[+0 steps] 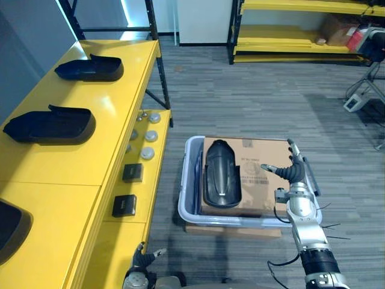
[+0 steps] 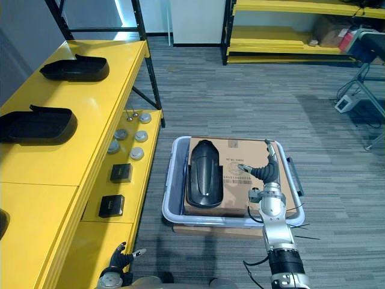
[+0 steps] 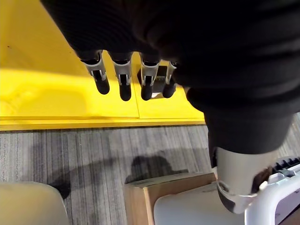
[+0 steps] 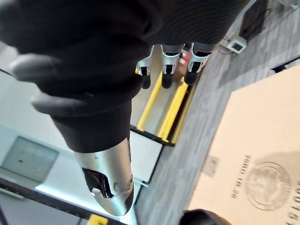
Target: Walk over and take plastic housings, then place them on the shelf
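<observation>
The housing's far end (image 1: 221,146) will stay straight and free of sagging when the robot lifts the housing's lower edge, because a raised side (image 1: 237,185) goes around the black housing.
A black plastic housing (image 1: 221,174) lies lengthwise on a cardboard sheet (image 1: 264,180) inside a pale plastic bin (image 1: 187,180) on the floor. My right hand (image 1: 293,171) hovers over the cardboard just right of that housing, open with fingers spread, holding nothing; its fingers (image 4: 166,70) are straight in the right wrist view. Two more black housings (image 1: 90,68) (image 1: 51,125) rest on the yellow shelf top (image 1: 114,102), and part of a third (image 1: 9,226) shows at the left edge. My left hand (image 1: 141,262) hangs low beside the shelf, open and empty, fingers (image 3: 122,77) relaxed.
The shelf's lower yellow tier (image 1: 141,192) carries two small black boxes (image 1: 132,173) (image 1: 124,205) and several round silver discs (image 1: 150,136). A yellow rack (image 1: 301,30) with boxes stands at the far wall. A wheeled stand (image 1: 361,90) is at the right. Grey carpet surrounds the bin.
</observation>
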Tool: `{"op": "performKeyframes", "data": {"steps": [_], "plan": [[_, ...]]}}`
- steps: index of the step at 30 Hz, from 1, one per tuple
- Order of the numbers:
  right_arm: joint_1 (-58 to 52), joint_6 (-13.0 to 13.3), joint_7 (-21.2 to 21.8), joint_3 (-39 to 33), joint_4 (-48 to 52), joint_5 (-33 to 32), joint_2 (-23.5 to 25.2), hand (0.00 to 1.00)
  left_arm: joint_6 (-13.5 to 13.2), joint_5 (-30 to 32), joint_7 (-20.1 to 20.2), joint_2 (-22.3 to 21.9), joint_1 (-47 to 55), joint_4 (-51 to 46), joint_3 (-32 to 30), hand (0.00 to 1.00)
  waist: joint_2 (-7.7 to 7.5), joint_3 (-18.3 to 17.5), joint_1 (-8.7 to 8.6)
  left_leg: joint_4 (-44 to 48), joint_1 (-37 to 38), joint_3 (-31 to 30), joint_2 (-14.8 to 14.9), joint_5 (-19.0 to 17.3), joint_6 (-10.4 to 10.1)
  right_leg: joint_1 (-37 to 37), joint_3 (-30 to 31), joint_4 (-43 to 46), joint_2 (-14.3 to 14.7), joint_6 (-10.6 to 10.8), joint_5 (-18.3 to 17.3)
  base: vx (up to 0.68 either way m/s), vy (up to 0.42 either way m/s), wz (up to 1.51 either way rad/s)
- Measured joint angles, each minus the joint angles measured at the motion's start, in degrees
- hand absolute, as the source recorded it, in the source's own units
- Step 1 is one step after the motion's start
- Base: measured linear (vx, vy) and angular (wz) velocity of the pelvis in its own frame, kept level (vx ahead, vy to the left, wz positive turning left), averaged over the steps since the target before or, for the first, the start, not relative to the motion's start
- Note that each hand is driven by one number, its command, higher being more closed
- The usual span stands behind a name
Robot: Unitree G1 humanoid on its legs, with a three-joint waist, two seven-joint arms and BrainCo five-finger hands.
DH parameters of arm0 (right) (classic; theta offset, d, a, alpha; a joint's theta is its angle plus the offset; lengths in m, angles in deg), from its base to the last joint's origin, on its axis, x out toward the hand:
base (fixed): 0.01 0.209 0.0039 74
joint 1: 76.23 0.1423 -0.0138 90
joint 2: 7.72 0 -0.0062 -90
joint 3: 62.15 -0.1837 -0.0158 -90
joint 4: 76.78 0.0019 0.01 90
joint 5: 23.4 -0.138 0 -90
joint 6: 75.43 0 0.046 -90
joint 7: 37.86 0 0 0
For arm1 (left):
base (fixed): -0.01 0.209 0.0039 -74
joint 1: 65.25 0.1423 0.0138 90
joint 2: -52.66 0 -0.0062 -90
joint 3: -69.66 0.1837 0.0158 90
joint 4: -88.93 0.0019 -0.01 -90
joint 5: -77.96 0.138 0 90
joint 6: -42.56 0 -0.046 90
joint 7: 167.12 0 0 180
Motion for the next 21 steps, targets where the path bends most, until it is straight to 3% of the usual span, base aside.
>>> {"op": "performKeyframes", "data": {"steps": [4, 13, 14, 21], "plan": [[5.7, -1.3, -0.4, -0.1, -9.9, 1.6, 1.1, 0.0, -0.2, 0.0, -0.5, -0.1, -0.9, -0.5, 0.0, 0.0, 0.39, 2.4, -0.03, -0.6, -2.1, -2.6, -0.7, 2.2, 0.0, -1.0, -3.0, -0.5, -0.5, 0.0, 1.0, -0.08, -0.005, 0.3], [14.0, -2.3, -2.6, -0.3, -19.3, 2.1, 3.0, 0.0, -1.2, -0.3, -2.1, -0.4, -1.7, -2.7, -0.1, 0.0, 0.71, 5.5, 1.46, -3.5, -6.2, -5.6, -1.5, 5.9, 0.1, -4.8, -5.9, -1.2, -1.0, 0.3, 2.5, -0.13, 0.01, 0.17], [15.5, -2.5, -2.9, -1.0, -20.8, 2.1, 3.1, 1.0, -1.3, -0.3, -2.6, -0.4, -1.9, -2.8, -0.1, 0.0, 0.72, 6.0, 1.44, -4.6, -6.2, -5.9, -1.5, 6.8, 0.0, -5.2, -6.1, -1.3, -1.0, 0.2, 2.8, -0.13, 0.023, 0.13], [22.7, -4.8, -4.8, -4.1, -27.0, 2.9, 2.5, 1.0, -1.2, -1.4, -3.2, -0.3, -3.2, -2.6, -0.1, 0.0, 0.8, 8.1, 1.63, -6.4, -7.2, -6.1, -1.6, 8.5, -0.3, -6.4, -6.8, -2.1, -1.0, 0.6, 4.0, -0.09, 0.025, 0.04]]}}
